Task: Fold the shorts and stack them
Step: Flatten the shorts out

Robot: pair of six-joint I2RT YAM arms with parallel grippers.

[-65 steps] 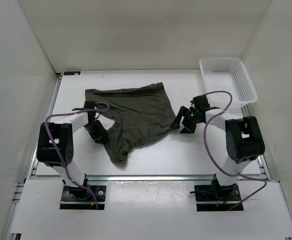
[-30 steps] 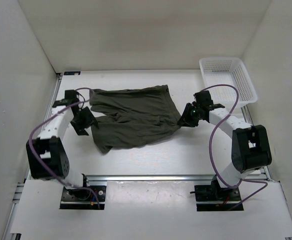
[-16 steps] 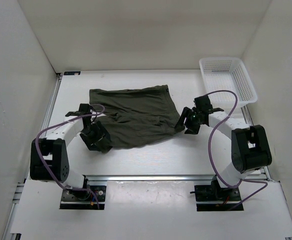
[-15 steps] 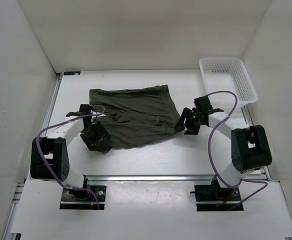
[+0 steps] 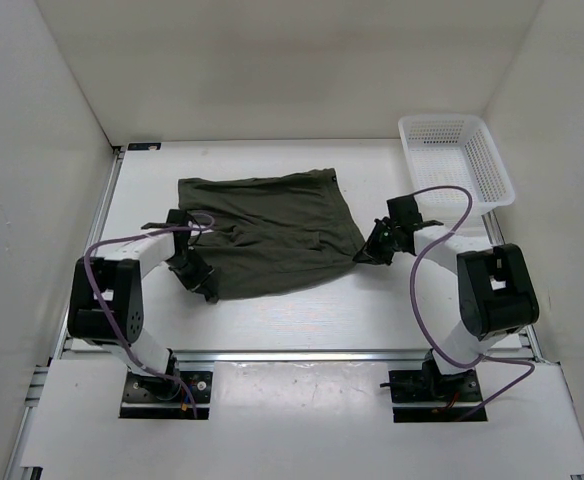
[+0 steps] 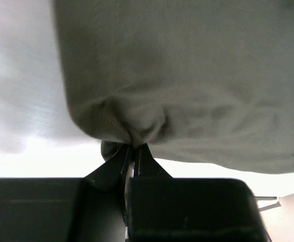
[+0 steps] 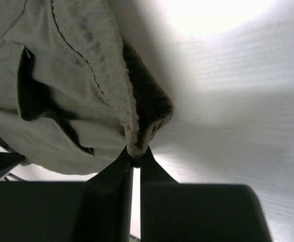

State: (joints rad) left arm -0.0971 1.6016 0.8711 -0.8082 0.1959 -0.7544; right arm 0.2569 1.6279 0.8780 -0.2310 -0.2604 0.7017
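Note:
The shorts' far edge dips in the middle (image 5: pixel 260 185) while my grippers are holding the shorts' near corners. So I should let go of the near corners and straighten the far corners (image 5: pixel 327 174) before I fold the shorts.
The dark olive-green shorts (image 5: pixel 267 230) lie spread on the white table, mid-left. My left gripper (image 5: pixel 204 285) is shut on the shorts' near-left corner; in the left wrist view the cloth (image 6: pixel 187 75) bunches where the gripper (image 6: pixel 135 147) pinches it. At the near-right corner my right gripper (image 5: pixel 364 254) is shut on the shorts. The right wrist view shows the ribbed hem (image 7: pixel 112 85) nipped in the right gripper (image 7: pixel 136 157).
A white plastic basket (image 5: pixel 456 158) stands at the back right of the table (image 5: pixel 372 300). White walls close in the left, back and right. The arm bases sit on the rail at the near edge.
Both grippers were open beside the shorts half a second ago; both have now closed on its near corners. The left gripper shifted slightly to the right.

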